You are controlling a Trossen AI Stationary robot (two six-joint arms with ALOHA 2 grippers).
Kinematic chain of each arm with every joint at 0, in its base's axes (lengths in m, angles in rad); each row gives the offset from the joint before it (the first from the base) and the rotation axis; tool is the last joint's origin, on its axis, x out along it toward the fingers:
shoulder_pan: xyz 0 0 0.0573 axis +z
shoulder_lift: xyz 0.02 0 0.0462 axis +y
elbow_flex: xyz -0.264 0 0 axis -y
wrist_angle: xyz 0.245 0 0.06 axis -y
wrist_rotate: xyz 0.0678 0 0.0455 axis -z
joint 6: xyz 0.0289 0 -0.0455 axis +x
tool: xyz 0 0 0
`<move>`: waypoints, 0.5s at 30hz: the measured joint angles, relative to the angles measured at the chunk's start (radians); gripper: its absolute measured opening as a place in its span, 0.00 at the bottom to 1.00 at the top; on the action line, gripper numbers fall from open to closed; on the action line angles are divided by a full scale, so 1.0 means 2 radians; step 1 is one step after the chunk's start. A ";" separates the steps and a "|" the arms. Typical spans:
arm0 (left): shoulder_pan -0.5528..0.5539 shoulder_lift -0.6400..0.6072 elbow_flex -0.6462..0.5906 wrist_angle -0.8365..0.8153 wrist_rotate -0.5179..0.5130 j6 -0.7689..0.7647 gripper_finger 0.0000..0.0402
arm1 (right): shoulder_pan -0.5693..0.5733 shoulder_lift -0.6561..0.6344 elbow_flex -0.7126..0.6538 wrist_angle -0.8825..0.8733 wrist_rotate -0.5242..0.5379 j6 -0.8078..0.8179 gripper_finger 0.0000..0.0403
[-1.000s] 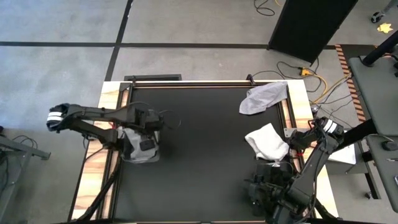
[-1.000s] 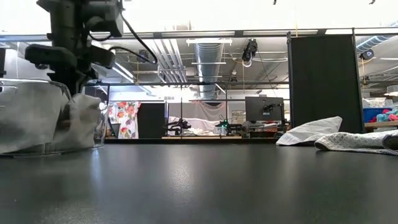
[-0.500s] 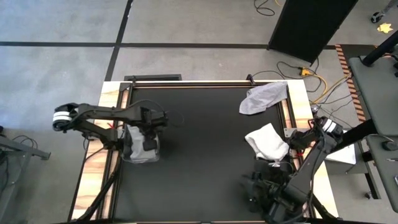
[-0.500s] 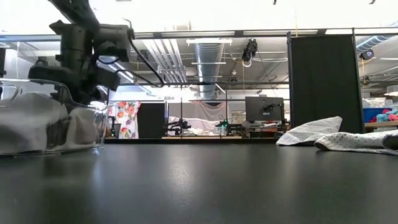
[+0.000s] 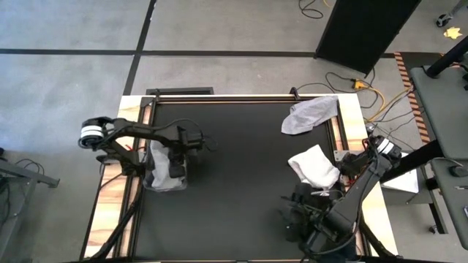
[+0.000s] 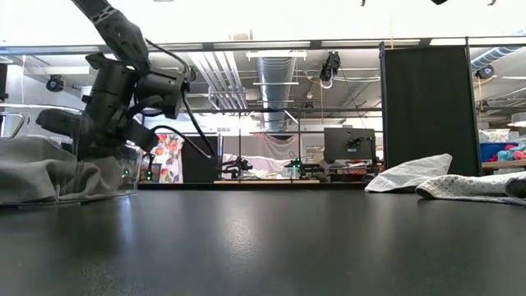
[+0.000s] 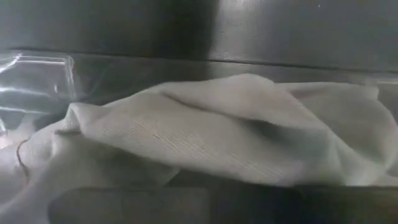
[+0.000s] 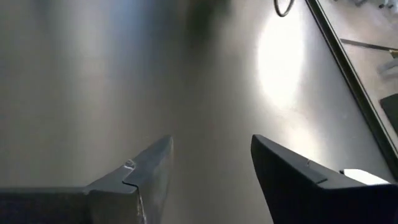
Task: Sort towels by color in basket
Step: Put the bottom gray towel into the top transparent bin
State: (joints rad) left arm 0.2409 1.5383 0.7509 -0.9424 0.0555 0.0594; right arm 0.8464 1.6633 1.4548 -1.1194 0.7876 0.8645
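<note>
The white towel [image 5: 314,166] is far away from my left gripper and the basket. My right gripper should bring it to the table's middle [image 5: 265,177] for my left gripper.
A clear plastic basket [image 5: 150,179] stands at the table's left edge. A light grey towel [image 7: 205,124] lies heaped inside it. My left gripper [image 5: 175,162] points down into the basket, shut on that towel; in the low view it [image 6: 105,141] shows behind the basket's wall [image 6: 123,177]. A white towel [image 5: 314,166] lies on the table at the right. Another light grey towel [image 5: 311,115] lies at the far right corner, partly over the table's edge. My right gripper [image 8: 211,168] stands open above bare table near the front right [image 5: 294,219]. My left gripper comes at the light grey towel from above, pointing down inside the basket. Its shut fingers [image 7: 186,205] sit on a fold of the cloth [image 7: 205,177] and hide how many layers they have. The towel lies slack on the basket's floor.
The black table top [image 5: 241,168] is bare between the basket and the two towels at the right. Wooden rails [image 5: 351,124] run along both sides of the table. Both towels [image 6: 460,185] show low at the right in the low view.
My left gripper has gone down into the basket and a little toward the table's right, staying shut. The grey towel, which hung below it in a peak, has sunk into a flat heap in the basket. My right gripper has drifted slightly toward the table's left.
</note>
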 joint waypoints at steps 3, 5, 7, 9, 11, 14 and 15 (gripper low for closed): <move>0.000 0.016 0.001 -0.004 0.002 0.001 0.00 | -0.002 -0.002 0.000 -0.005 0.000 -0.002 0.54; -0.001 0.021 0.003 -0.005 0.002 0.001 0.02 | -0.004 -0.003 0.000 -0.008 0.000 -0.002 0.55; -0.001 0.021 0.003 -0.005 0.001 -0.004 0.04 | -0.004 -0.006 0.000 -0.017 0.000 -0.001 0.57; -0.001 0.015 0.004 -0.006 0.002 -0.018 0.07 | -0.004 -0.011 0.000 -0.019 0.000 -0.001 0.58; -0.001 0.009 0.006 -0.012 0.002 -0.033 0.11 | -0.005 -0.018 0.000 -0.022 0.000 -0.001 0.60; -0.001 0.001 0.010 -0.021 -0.006 -0.068 0.18 | -0.005 -0.028 0.000 -0.023 0.000 -0.002 0.63; -0.001 -0.002 0.011 -0.026 -0.011 -0.082 0.21 | -0.007 -0.031 0.000 -0.023 0.001 -0.005 0.64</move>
State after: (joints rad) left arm 0.2384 1.5339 0.7737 -0.9947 0.0336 -0.1037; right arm 0.8330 1.6022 1.4548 -1.1658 0.7887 0.8545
